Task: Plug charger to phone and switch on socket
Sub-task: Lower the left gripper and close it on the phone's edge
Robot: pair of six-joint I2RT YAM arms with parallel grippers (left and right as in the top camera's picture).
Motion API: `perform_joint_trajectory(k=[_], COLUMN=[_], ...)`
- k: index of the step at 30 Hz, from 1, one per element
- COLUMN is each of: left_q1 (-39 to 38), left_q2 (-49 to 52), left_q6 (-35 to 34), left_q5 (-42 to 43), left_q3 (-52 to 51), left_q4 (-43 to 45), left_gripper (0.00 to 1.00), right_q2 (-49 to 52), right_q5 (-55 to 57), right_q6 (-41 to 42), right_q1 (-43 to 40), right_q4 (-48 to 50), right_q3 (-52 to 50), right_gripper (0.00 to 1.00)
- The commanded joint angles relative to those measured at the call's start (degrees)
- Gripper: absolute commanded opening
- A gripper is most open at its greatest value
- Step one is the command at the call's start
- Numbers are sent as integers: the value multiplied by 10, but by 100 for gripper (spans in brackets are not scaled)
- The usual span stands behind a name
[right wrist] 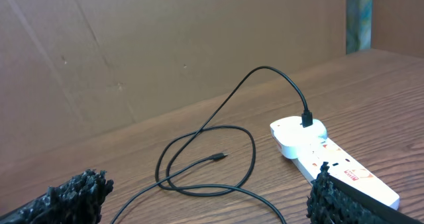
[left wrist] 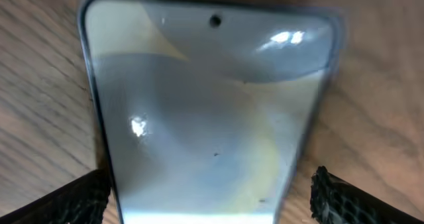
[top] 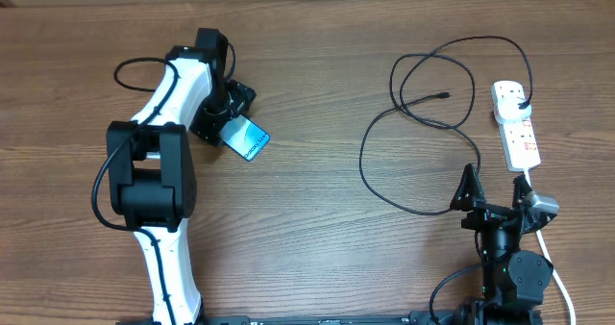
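Observation:
The phone rests against one finger with a gap at the other (left wrist: 298, 191), so the robot's left gripper should center itself lower over it before it closes on the phone's long edges (left wrist: 106, 138).
The phone (top: 249, 139), light-blue screen up, lies on the table at centre left. In the left wrist view the phone (left wrist: 212, 118) fills the frame. My left gripper (top: 229, 125) stands open over its far end, one finger (left wrist: 73, 201) at the left edge and the other a little off the right edge. The charger (top: 423, 104) loops loosely at the right, its connector tip (top: 444, 96) lying free and its plug (top: 520, 95) in the socket (top: 517, 128). My right gripper (top: 495, 198) is open and empty, short of the charger (right wrist: 199, 151) and socket (right wrist: 331, 164).
The socket's white cord (top: 554, 267) runs toward the front edge past the right arm's base. A brown cardboard wall (right wrist: 132, 52) stands behind the table. The left arm's body (top: 154, 181) covers the table's left side.

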Motion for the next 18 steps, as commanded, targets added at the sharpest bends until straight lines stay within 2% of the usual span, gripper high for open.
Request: perform_joint_trajectory(k=[1,8,10,18], left_q1=[-10,-11,-11,-11], left_q2=[7,7,7,7], left_q6=[-10,-9,-5,-5], left_q5=[-3,-8,-14,-18], left_q3=[-28,-49,-51,-52], left_q4=[3,2,2,-1], left_gripper=[100,99,92,84], right_q2=[-5,-5,-5,-5], right_q5=[-3,-3,-3,-3], right_q6=[1,1,1,1], right_q1=[-1,-1,-1,-1], right_q4=[4,4,4,4], right_q3=[-6,-6,-6,-6], right_gripper=[100,100,100,100])
